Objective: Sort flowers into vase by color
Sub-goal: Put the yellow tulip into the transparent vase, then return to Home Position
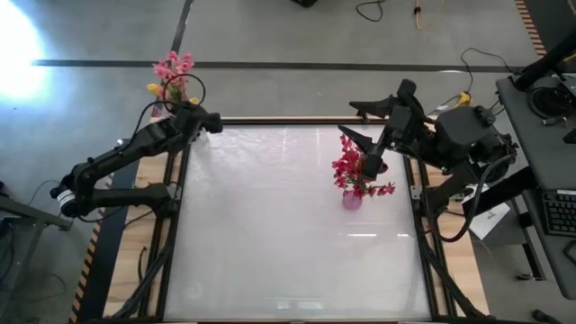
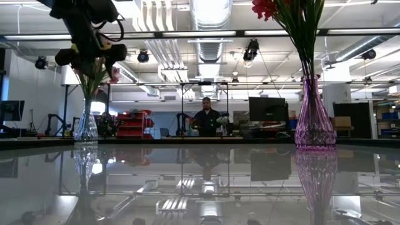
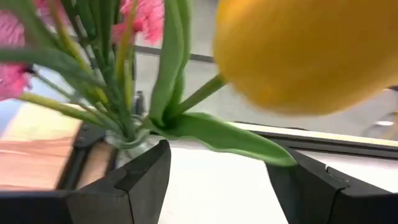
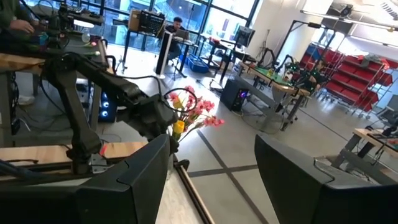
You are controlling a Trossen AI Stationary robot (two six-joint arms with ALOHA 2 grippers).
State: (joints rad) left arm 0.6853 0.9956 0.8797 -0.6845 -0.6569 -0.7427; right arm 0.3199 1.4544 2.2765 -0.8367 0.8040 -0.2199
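My left gripper should keep lifting away with its fingers open until it clears the green leaf (image 3: pixel 230 138), because the yellow tulip's stem is standing in the clear vase (image 2: pixel 86 125).
A clear vase (image 2: pixel 86 128) stands at the table's far left corner, holding pink blossom sprays (image 1: pixel 173 67) and yellow tulip buds (image 1: pixel 155 89). My left gripper (image 1: pixel 205 121) hovers at this bunch, open. In its wrist view (image 3: pixel 217 168), a green leaf (image 3: pixel 217 138) of a yellow tulip (image 3: pixel 305 53) lies between the fingers, and no touch shows. A purple vase (image 1: pixel 352 200) on the table's right half holds red blossom sprays (image 1: pixel 353 171). My right gripper (image 1: pixel 364 151) hangs open just above and beyond them. A maroon bud shows among the red blossoms.
The white tabletop (image 1: pixel 270 234) is bounded by a dark frame (image 1: pixel 175 207) with the arm mounts on both sides. A desk with a keyboard (image 1: pixel 558 211) stands right of the table. Far behind it, a person (image 2: pixel 206 119) shows in the room.
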